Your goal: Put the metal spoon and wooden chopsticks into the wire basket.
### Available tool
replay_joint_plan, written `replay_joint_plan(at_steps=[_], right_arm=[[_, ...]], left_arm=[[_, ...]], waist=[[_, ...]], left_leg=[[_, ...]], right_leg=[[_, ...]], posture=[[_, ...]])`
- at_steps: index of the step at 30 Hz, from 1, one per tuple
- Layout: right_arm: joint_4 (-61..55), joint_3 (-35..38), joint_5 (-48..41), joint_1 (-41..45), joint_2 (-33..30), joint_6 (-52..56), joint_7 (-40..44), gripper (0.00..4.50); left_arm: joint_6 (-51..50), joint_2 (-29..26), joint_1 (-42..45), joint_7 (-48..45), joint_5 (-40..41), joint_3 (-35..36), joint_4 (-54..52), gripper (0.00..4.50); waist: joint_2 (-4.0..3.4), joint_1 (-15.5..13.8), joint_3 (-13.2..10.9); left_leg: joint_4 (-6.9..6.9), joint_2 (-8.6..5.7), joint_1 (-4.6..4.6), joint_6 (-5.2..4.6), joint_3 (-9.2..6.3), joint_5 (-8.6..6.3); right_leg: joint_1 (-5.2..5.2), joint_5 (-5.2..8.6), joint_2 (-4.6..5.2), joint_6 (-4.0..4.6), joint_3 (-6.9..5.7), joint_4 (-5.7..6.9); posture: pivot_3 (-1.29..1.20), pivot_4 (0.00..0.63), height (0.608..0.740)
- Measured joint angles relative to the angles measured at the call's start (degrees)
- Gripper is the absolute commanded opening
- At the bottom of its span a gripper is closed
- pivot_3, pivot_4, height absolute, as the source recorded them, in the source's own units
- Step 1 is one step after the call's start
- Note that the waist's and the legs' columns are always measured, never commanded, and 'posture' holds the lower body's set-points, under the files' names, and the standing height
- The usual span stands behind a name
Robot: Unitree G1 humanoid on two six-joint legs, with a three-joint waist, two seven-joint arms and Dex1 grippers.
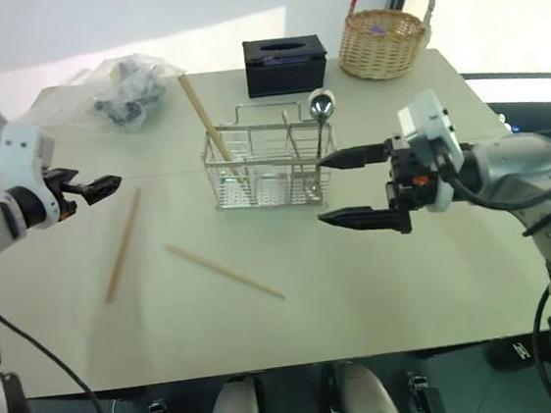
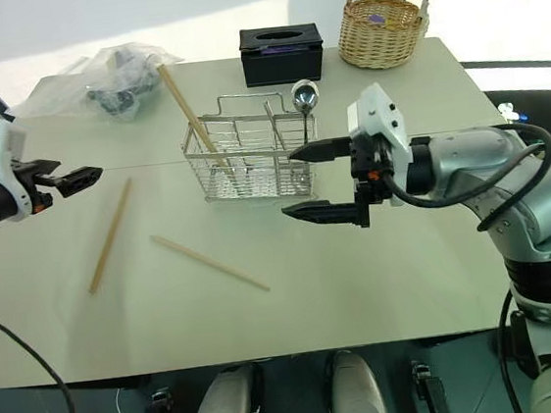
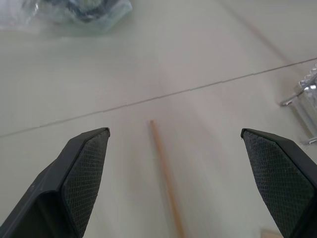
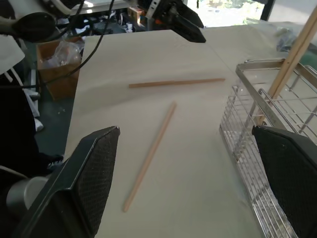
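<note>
One chopstick leans tall [image 1: 205, 118] out of the wire basket, so the wooden chopstick [image 1: 124, 245] by the robot's left gripper will tip the same way when the robot lowers it in.
The wire basket [image 1: 267, 173] stands mid-table. The metal spoon [image 1: 320, 108] stands upright in its right end, bowl up. One of the wooden chopsticks [image 1: 206, 123] leans out of the basket's left end. Two more lie flat on the table, one [image 1: 123, 244] at the left and one [image 1: 225, 271] in front of the basket. My left gripper [image 1: 106, 185] hovers open just left of the far tip of the left chopstick [image 3: 166, 178], holding nothing. My right gripper [image 1: 354, 188] is open beside the basket's right end, pointing left, and it is empty.
A black tissue box [image 1: 285, 64] and a tan wicker basket [image 1: 384, 42] stand at the table's back edge. A crumpled clear plastic bag [image 1: 125, 89] lies at the back left. A seam crosses the tabletop [image 1: 412, 281].
</note>
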State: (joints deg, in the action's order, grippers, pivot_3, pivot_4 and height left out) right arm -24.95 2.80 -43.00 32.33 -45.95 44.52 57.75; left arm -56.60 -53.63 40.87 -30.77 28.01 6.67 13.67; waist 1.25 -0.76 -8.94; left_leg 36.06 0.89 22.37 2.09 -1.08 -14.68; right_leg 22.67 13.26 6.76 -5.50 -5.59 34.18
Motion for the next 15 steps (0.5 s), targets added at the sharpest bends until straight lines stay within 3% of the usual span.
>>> replay_joint_plan(at_steps=[8, 15], right_arm=[[-1.2, 0.0, -1.2, -1.0, 0.8, 0.8, -2.3, 4.43], [-4.1, 0.5, -3.5, -3.7, 0.9, 2.2, -3.9, 4.43]], left_arm=[[-3.0, 7.5, 12.7, 0.6, -10.2, -9.7, 23.2, 4.50], [5.3, 12.2, 18.9, -1.0, -18.1, -12.7, 39.8, 4.50]], waist=[[0.24, 0.0, -0.1], [0.37, 0.0, 0.0]], left_leg=[[0.01, -0.01, 0.03, 0.00, 0.02, 0.00], [0.03, -0.01, 0.02, 0.00, 0.05, 0.00]], right_leg=[[0.01, -0.01, 0.00, -0.01, 0.00, 0.05], [0.00, -0.01, 0.02, -0.01, 0.00, 0.04]], posture=[[0.00, 0.150, 0.706], [0.00, 0.150, 0.706]])
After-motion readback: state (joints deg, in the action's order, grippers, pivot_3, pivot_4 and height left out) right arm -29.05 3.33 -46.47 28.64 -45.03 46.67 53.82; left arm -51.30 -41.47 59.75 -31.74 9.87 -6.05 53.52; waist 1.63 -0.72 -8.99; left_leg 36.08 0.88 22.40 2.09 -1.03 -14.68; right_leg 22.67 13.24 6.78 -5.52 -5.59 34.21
